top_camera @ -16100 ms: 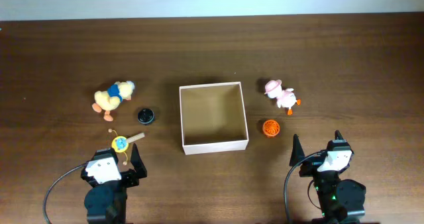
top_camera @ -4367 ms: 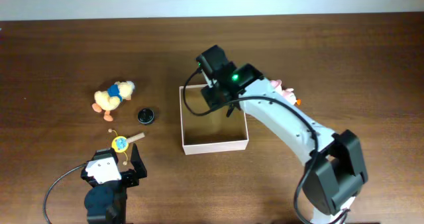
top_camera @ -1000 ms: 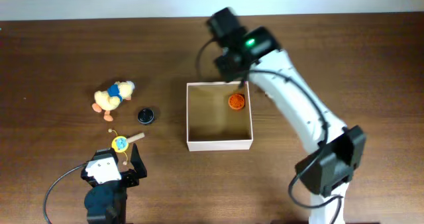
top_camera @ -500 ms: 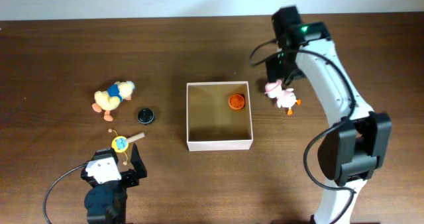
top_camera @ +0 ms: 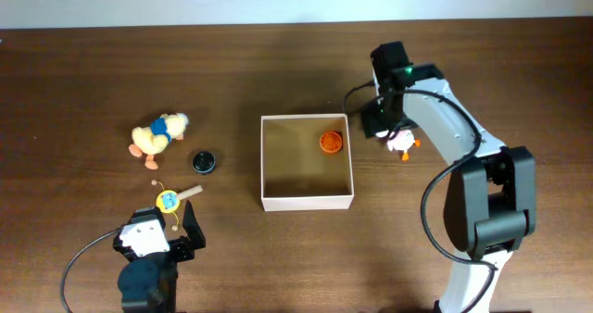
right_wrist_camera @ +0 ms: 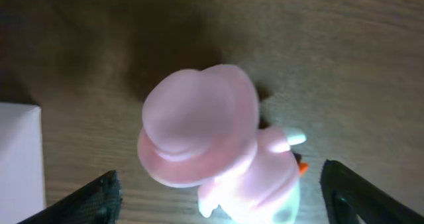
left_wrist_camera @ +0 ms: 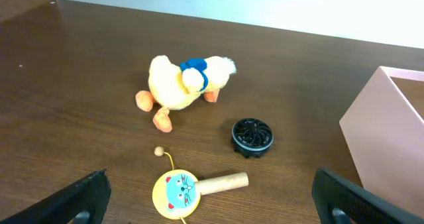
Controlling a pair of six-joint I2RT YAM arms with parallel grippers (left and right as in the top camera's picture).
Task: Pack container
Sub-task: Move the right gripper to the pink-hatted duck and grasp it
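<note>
The robot's right gripper has the pink duck toy's body point(top_camera: 400, 142) between its open fingers, clear of the container's side point(top_camera: 350, 165), so it should keep lowering until its fingers are on either side of the body, then close.
The container point(top_camera: 307, 200), a square white-walled box with a tan inside, stands mid-table and holds an orange ball point(top_camera: 331, 142) in its far right corner. Its wall shows at the right of the left wrist view point(left_wrist_camera: 391, 128) and at the left edge of the right wrist view point(right_wrist_camera: 16, 158). My right gripper point(top_camera: 384, 128) is open and hangs right over a pink duck toy with a pink hat point(top_camera: 401, 143), just right of the box; the duck point(right_wrist_camera: 212, 144) lies between the fingers point(right_wrist_camera: 222, 194). My left gripper point(top_camera: 157, 237) is open and empty at the front left.
A yellow plush duck with a blue scarf point(top_camera: 156, 134) point(left_wrist_camera: 182, 85), a black round cap point(top_camera: 204, 161) point(left_wrist_camera: 252, 136) and a yellow cat-face rattle with a wooden handle point(top_camera: 171, 198) point(left_wrist_camera: 192, 187) lie left of the box.
My right arm dropped the orange ball in the box, swung right past the box, and has come down over the pink duck. The box shifted slightly right. The left arm has not moved.
</note>
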